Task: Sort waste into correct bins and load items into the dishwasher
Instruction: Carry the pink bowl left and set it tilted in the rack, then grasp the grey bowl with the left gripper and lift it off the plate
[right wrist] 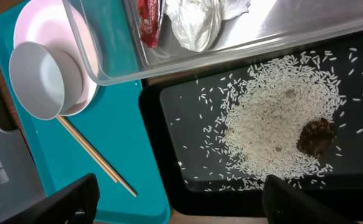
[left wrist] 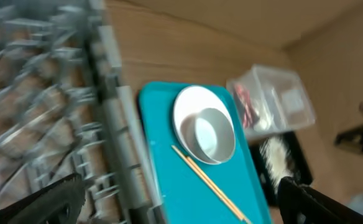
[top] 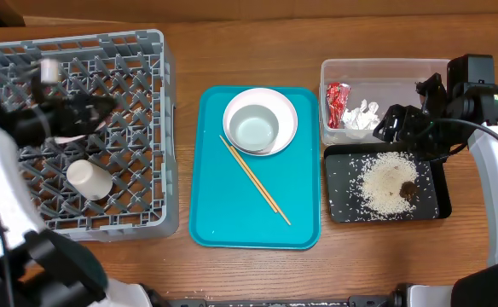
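Observation:
I should carry on moving my left gripper toward the bowl's near rim, on the side facing my base, and close it there, because the grey bowl [top: 254, 128] sits on the plate with its opening up and that rim is clear.
A grey bowl [top: 253, 130] sits on a round white plate [top: 281, 111] on the teal tray. A pair of chopsticks [top: 256, 181] lies beside them. A white cup [top: 89, 179] lies in the grey dish rack [top: 138, 217]. A pale pinkish shape [top: 72, 136] in the rack is partly hidden by my left arm. My left gripper [top: 100, 109] hovers over the rack, open and empty, blurred. The clear tub [top: 402, 70] holds the red-and-white wrapper [top: 335, 104] and the tissue [top: 361, 117]. The black tray [top: 341, 194] holds rice [top: 384, 183] and the brown lump [top: 408, 189]. My right gripper [right wrist: 181, 205] is open and empty above the black tray's far edge.
The teal tray [top: 232, 217] lies in the middle between the rack and the two bins. The clear tub and the black tray touch edge to edge at the right. Bare wooden table runs along the back and the front.

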Controlling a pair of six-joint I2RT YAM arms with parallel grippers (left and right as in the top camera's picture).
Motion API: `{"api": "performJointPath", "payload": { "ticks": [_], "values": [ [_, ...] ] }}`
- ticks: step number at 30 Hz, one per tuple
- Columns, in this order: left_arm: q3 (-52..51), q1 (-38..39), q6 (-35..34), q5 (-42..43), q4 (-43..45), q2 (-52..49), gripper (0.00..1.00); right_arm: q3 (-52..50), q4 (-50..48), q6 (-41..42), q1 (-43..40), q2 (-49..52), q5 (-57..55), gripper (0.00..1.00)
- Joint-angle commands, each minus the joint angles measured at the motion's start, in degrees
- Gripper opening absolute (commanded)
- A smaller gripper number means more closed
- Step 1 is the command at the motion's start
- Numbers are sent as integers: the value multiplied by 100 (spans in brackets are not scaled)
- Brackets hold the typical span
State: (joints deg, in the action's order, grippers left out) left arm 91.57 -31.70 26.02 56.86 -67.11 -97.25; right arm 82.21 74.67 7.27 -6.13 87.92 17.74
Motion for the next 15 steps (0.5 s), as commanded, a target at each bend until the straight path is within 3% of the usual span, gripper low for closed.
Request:
{"api": "performJointPath", "payload": {
  "ticks": [1, 7, 13, 15],
  "values": [
    [52, 1362, -874, -1462, 286, 208, 100, 153, 7, -2, -4, -162, -17, 87],
    [50, 3506, -1191, -2962, 914, -83, 100, 153, 4, -2, -4, -162, -17, 88],
    [50, 4979, -1193, -3112, 1521, -855, 100, 153, 4, -2, -4, -162, -15, 88],
    [50, 5287, -1207, -3401, 1626, -1176, 93, 153, 7, -2, -4, -162, -15, 89]
  ]
}}
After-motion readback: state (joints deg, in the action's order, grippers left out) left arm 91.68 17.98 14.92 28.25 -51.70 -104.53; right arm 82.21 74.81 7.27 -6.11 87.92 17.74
